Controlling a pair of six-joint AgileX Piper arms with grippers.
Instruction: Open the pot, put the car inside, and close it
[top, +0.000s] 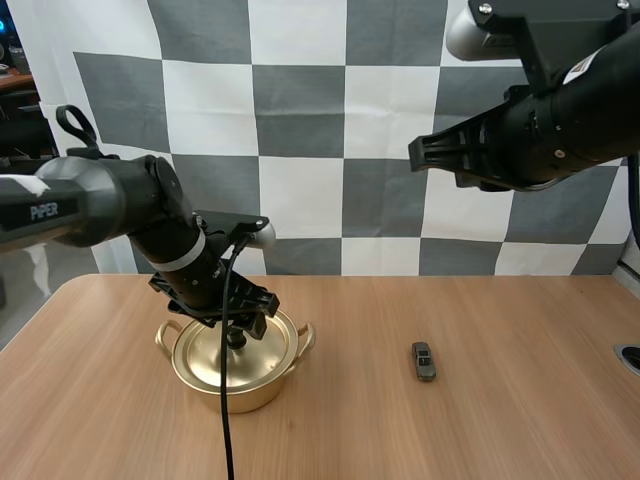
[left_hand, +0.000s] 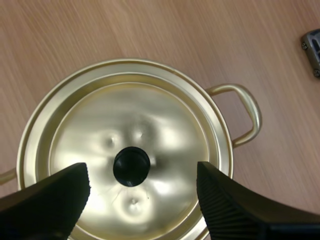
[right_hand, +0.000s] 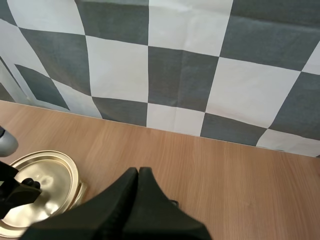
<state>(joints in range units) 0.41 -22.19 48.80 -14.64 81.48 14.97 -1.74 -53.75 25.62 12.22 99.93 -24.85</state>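
I expect the lid to come off at once and leave the pot standing when I lift the knob, since the lid's rim (top: 268, 381) is smooth all round.
A gold pot (top: 236, 388) stands on the table's left half with its lid (top: 205, 352) on. My left gripper (top: 237, 322) hangs just over the lid, open, one finger on each side of the black knob (top: 236, 339) without touching it. The left wrist view looks straight down on the lid (left_hand: 130, 125) and knob (left_hand: 131, 166), which sit between the spread fingers of the left gripper (left_hand: 142, 175). A small grey toy car (top: 424, 361) lies on the wood to the right of the pot, and its end (left_hand: 313, 47) shows past the pot's handle (left_hand: 246, 111). My right gripper (top: 418, 152) is held high above the table, its fingers (right_hand: 138, 173) together as one wedge.
The wooden table (top: 520, 430) runs wide and bare around the car and toward the front edge. In the right wrist view the pot lid (right_hand: 47, 182) lies far below.
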